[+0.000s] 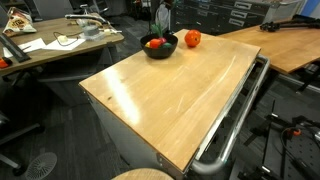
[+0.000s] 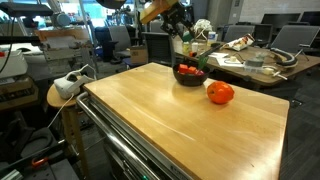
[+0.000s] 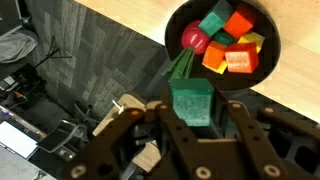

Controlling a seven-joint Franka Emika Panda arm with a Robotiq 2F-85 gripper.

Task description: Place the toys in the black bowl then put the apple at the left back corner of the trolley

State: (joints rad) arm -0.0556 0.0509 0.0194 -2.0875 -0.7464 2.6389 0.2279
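Observation:
The teal block hangs clear above the black bowl's open top. My gripper should keep lowering it inward until it is inside the bowl's rim, then let go.
In the wrist view my gripper is shut on a teal block, held between its dark fingers just short of the black bowl. The bowl holds red, orange, yellow and green blocks and a small dark red vegetable. In the second exterior view the gripper hangs above the bowl at the far edge of the trolley's wooden top. The red-orange apple rests on the top beside the bowl.
A silver rail handle runs along one side of the trolley. Wooden desks with clutter stand behind it. A round stool carrying a white device stands close by. Dark carpet lies below the top's edge.

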